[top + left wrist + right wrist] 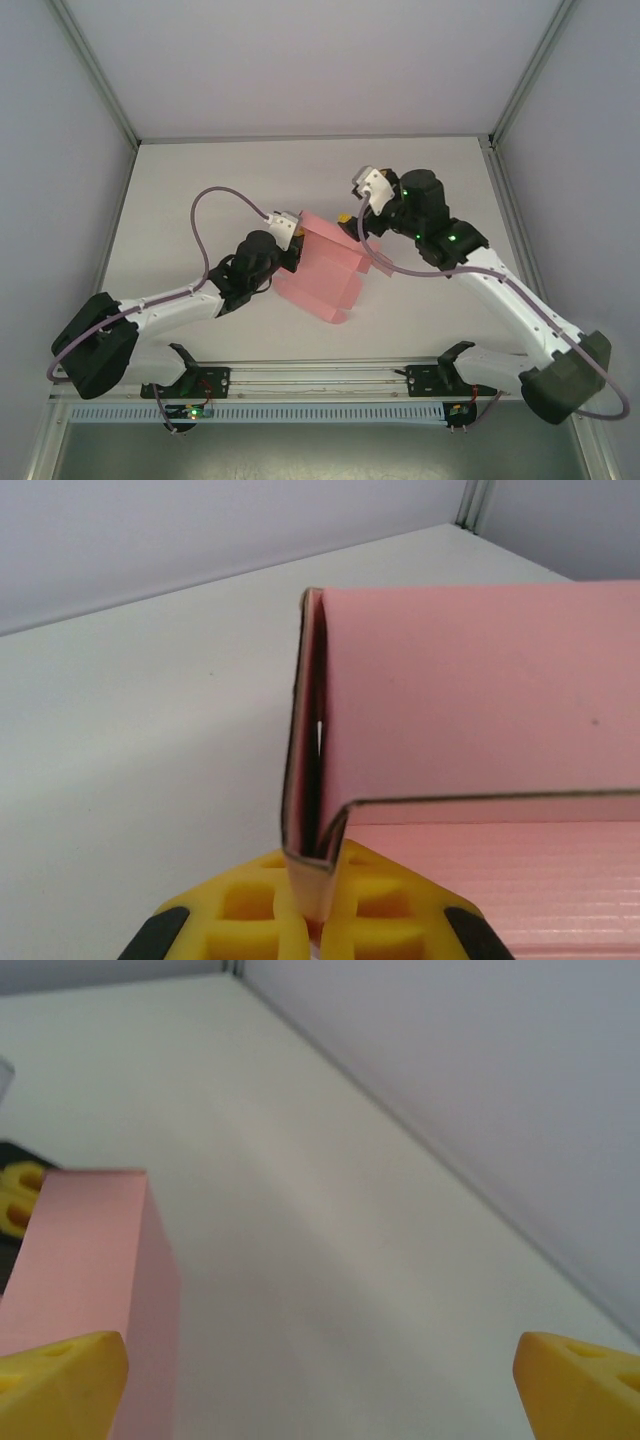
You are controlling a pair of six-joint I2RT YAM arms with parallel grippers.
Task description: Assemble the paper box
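The box's raised side is under my right gripper while that side's end flap sticks out (379, 262), so I'll retreat and push it in from the flap's outer side.
The pink paper box (325, 270) lies half-folded at the middle of the table, one wall raised at its far end. My left gripper (293, 232) is shut on that wall's left corner. In the left wrist view its yellow fingers (250, 910) pinch a doubled fold of the pink card (315, 875), and the wall (480, 690) stretches to the right. My right gripper (347, 222) stands open just right of the raised wall. In the right wrist view its yellow fingertips (60, 1375) are wide apart, with the pink wall (90, 1260) beside the left one and nothing between them.
The white table (200, 190) has free room to the left, right and far side of the box. Grey walls enclose it. A metal rail (320, 380) runs along the near edge between the arm bases. A purple cable (215, 200) loops above the left arm.
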